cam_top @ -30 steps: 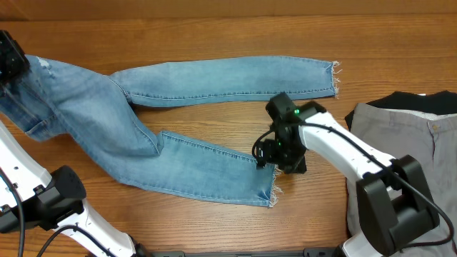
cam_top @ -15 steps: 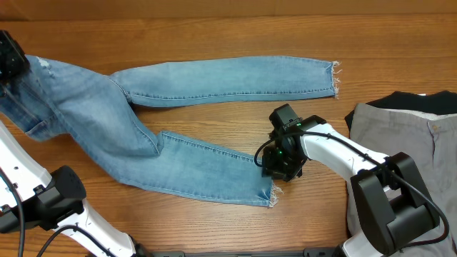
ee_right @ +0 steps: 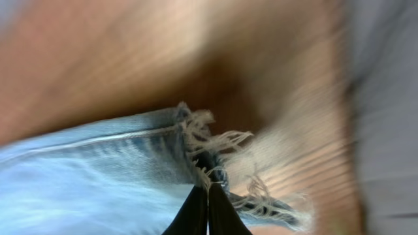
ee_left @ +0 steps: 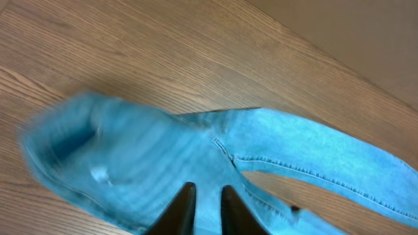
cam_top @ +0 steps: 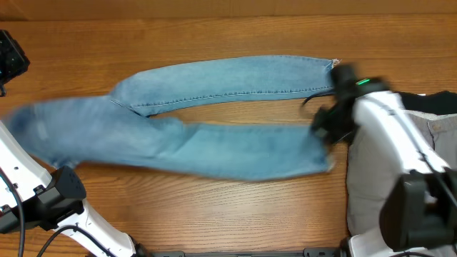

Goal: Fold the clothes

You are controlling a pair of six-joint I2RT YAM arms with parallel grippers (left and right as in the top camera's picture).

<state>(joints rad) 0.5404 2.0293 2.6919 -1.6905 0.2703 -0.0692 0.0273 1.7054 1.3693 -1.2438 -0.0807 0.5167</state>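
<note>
The near leg's frayed hem (cam_top: 328,163) is in my right gripper, clear of the far leg. I should keep pulling it toward the grey trousers (cam_top: 366,189) until the near leg is straight.
The light blue jeans (cam_top: 200,150) lie stretched across the table and are blurred by motion. Their far leg (cam_top: 235,75) runs to the right, and the near leg reaches my right gripper (cam_top: 327,130). The right wrist view shows that gripper (ee_right: 208,188) shut on the frayed ankle hem (ee_right: 215,147) of the near leg. My left gripper (cam_top: 11,61) hangs at the far left, apart from the denim. From the left wrist, its fingers (ee_left: 208,189) stand a narrow gap apart over the waist end (ee_left: 117,150), holding nothing.
Grey trousers (cam_top: 443,143) lie at the right edge under my right arm, with a black garment (cam_top: 435,100) behind them. The grey cloth (ee_right: 385,98) also fills the right side of the right wrist view. Bare wood surrounds the jeans.
My right gripper closed on the near leg's hem and pulled it up and to the right, straightening the leg. The near leg and waist end slid right. The waist left my left gripper, which has opened slightly.
</note>
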